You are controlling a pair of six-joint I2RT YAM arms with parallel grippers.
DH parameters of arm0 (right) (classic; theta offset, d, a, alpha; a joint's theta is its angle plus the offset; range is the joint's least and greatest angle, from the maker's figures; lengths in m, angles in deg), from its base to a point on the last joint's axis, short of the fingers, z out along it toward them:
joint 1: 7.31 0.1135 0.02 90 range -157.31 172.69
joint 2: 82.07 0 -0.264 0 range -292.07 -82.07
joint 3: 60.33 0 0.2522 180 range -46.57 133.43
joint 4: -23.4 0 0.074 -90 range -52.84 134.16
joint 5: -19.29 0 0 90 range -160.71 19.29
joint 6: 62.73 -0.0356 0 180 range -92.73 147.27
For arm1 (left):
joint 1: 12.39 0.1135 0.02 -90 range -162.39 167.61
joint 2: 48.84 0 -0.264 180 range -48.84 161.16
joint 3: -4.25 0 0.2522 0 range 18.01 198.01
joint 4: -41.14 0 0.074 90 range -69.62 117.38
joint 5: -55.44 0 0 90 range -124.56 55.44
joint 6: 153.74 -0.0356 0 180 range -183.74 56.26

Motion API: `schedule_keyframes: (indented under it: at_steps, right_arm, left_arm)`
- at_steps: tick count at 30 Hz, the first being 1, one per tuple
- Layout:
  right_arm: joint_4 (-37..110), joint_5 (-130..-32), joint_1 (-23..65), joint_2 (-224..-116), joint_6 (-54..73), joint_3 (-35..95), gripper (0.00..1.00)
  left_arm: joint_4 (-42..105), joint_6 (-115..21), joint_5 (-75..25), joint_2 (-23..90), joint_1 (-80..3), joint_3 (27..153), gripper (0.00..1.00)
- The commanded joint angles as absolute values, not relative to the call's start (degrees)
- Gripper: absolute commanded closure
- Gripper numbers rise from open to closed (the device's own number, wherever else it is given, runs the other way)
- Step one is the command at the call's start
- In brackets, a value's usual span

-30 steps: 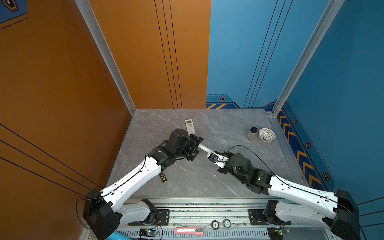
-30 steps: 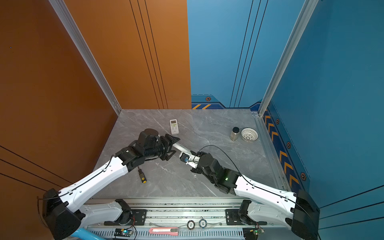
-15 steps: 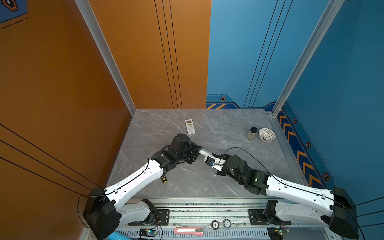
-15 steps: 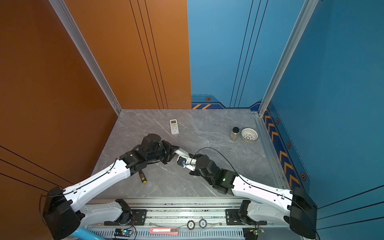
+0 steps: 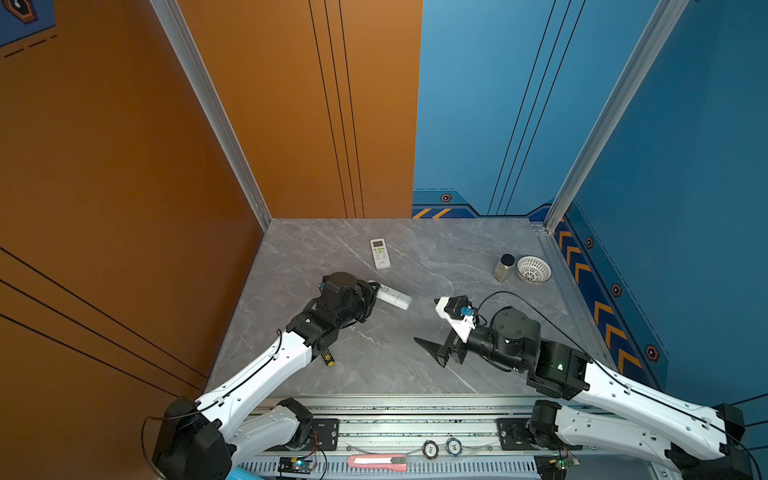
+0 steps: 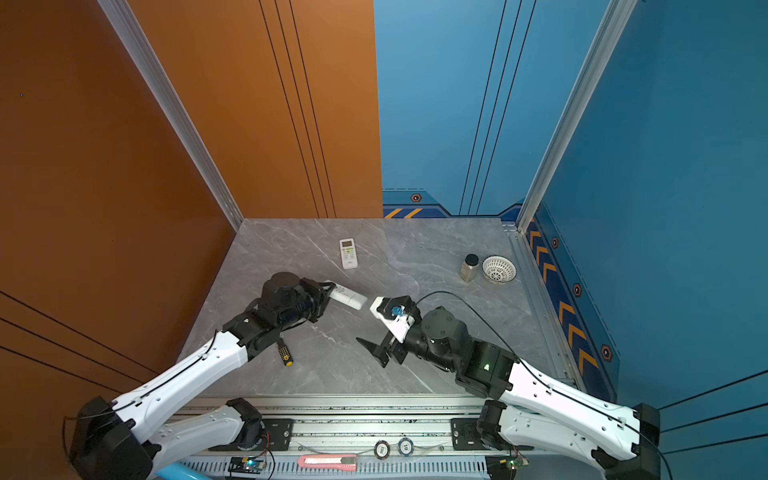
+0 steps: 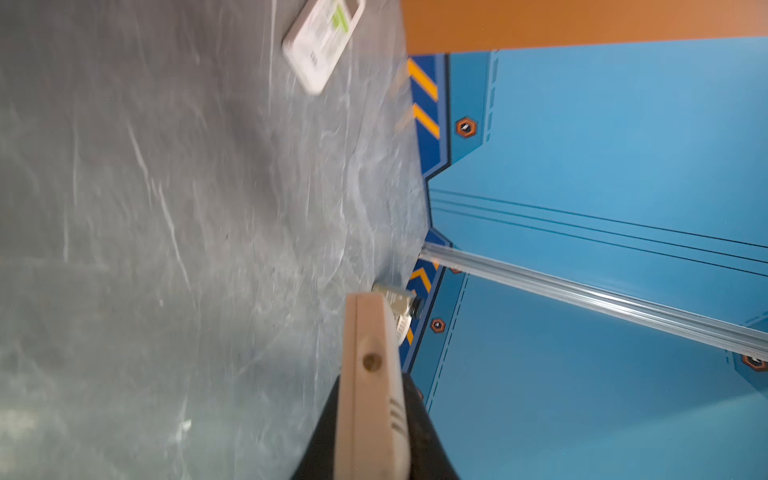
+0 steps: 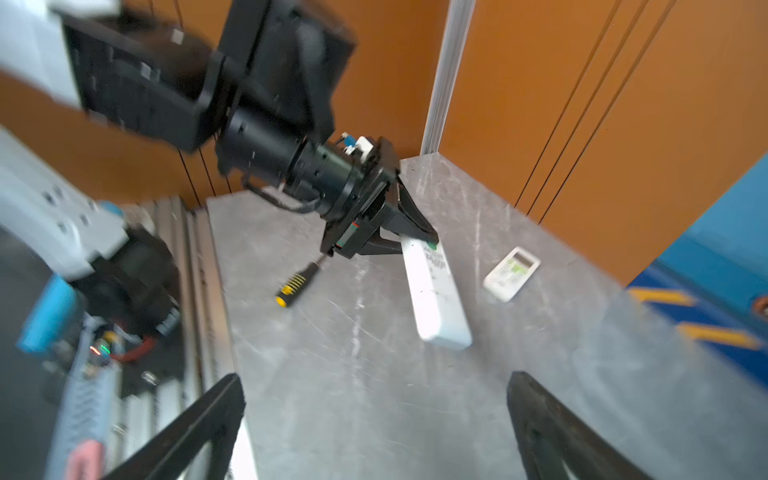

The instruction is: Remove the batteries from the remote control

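I should swing the remote control's loose end point(image 8: 443, 329) back with my left gripper because it points past my open right gripper. My right gripper should then grip that end point(image 5: 404, 301).
My left gripper point(image 5: 375, 288) point(image 6: 331, 287) is shut on one end of the remote control point(image 5: 395, 297) point(image 6: 350, 296), a long white bar. In the right wrist view its black fingers point(image 8: 415, 224) pinch the remote control point(image 8: 436, 295), whose free end slants down toward the grey table. The left wrist view shows the remote control point(image 7: 370, 374) edge-on between the jaws. My right gripper point(image 5: 432, 324) point(image 8: 376, 380) stands wide open and empty, a short way right of the remote's free end. The batteries are hidden.
A second, smaller white remote point(image 5: 380, 253) point(image 8: 512, 273) lies face up further back. A black-and-yellow screwdriver point(image 5: 327, 357) point(image 8: 297, 282) lies beside my left forearm. A jar point(image 5: 505, 267) and a white basket point(image 5: 534, 270) stand at the back right. A pink box cutter point(image 5: 376, 461) rests on the front rail.
My right gripper has let go of the remote control, opened wide and drawn back to the right. My left gripper has shut on the remote's other end and now holds it alone.
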State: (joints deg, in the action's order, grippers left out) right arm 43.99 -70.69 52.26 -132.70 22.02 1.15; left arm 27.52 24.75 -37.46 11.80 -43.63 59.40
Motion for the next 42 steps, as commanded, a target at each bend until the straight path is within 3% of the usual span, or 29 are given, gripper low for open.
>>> schedule_keyframes:
  at_steps: [1, 3, 5, 12, 24, 30, 42]
  right_arm:
    - [42.94, -72.85, 44.04, -137.86, -14.19, 4.69, 0.00]
    - [40.77, -82.65, 36.23, -143.35, -27.88, 5.63, 0.02]
    - [32.51, -89.42, 33.29, -148.41, -34.76, 4.42, 0.11]
    - [13.54, -93.89, 33.24, -157.56, -42.43, -1.74, 0.13]
    - [-1.35, -94.06, 37.41, -169.41, -47.30, -3.09, 0.23]
    - [-3.61, -91.25, 39.41, -171.86, -48.23, -3.74, 0.38]
    - [-7.00, -89.12, 40.59, -174.61, -49.62, -5.14, 0.59]
  left_arm:
    - [47.08, 9.72, -42.70, 9.28, -42.60, 50.40, 1.00]
    - [54.61, 6.35, -41.51, 8.58, -41.81, 45.85, 1.00]
    - [59.34, 2.87, -40.90, 7.72, -41.48, 42.41, 1.00]
    - [65.11, 2.57, -36.85, 6.82, -40.29, 38.91, 1.00]
    - [68.42, 3.62, -36.53, 4.33, -40.33, 35.59, 1.00]
    - [68.91, 3.97, -37.11, 2.46, -40.18, 33.75, 1.00]
    - [68.93, 3.83, -36.67, 1.96, -40.25, 33.63, 1.00]
